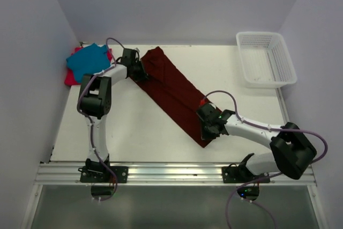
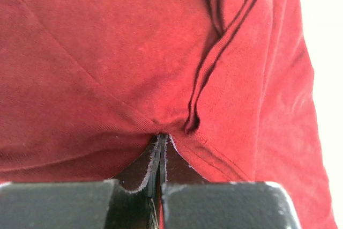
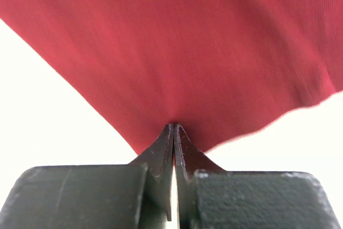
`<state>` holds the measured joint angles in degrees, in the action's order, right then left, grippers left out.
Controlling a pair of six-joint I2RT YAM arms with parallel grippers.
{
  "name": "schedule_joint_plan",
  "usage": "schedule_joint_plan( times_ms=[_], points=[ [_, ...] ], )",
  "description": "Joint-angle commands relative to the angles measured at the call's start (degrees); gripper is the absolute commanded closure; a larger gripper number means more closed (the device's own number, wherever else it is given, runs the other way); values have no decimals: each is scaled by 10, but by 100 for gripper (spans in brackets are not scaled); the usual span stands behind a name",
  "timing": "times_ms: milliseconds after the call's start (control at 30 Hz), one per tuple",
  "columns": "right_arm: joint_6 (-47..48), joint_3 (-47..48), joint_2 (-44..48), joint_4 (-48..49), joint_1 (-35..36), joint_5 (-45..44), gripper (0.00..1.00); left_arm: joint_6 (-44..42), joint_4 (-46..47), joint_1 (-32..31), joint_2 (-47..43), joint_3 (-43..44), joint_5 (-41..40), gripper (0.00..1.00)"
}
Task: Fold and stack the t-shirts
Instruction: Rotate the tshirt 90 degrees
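The maroon t-shirt (image 1: 172, 91) lies at a slant to the bar, so the robot's left gripper should guide the t-shirt's far end while the right gripper swings the t-shirt's near end (image 1: 197, 134) square.
A dark maroon t-shirt (image 1: 174, 89) lies as a long folded strip running diagonally across the table, from the far left to the near middle. My left gripper (image 1: 140, 71) is shut on its far edge; in the left wrist view the cloth (image 2: 134, 52) puckers at the gripper (image 2: 161, 135). My right gripper (image 1: 206, 131) is shut empty at the near end, where its tips press on the maroon cloth (image 3: 187, 41). A teal blue t-shirt (image 1: 88, 60) lies folded on a red-pink t-shirt (image 1: 69, 78) at the far left.
A white mesh basket (image 1: 265, 59) stands at the far right corner of the table. White walls close in the left, back and right sides. A metal rail (image 1: 171, 174) with both arm bases runs along the near edge.
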<state>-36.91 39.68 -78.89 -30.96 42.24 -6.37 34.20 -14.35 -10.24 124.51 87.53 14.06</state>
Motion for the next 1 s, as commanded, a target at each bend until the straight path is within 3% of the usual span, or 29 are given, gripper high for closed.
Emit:
schedule_joint_plan(
  times_ms=[0,167,367,667,800,967],
  points=[
    [-53,-36,60,-80,35,55,100,-33,-23,12,51,67,-8,100],
    [-87,-67,132,-82,73,92,100,-40,-52,12,107,170,36,100],
    [-92,-78,122,-60,108,92,100,-41,-53,11,149,222,76,100],
    [-13,49,123,-70,136,-64,100,-53,6,7,58,105,74,100],
    [49,153,35,-81,122,-142,100,-55,-7,9,44,98,62,100],
    [68,216,-75,-89,55,-172,100,-52,15,9,-5,63,41,100]
  ],
)
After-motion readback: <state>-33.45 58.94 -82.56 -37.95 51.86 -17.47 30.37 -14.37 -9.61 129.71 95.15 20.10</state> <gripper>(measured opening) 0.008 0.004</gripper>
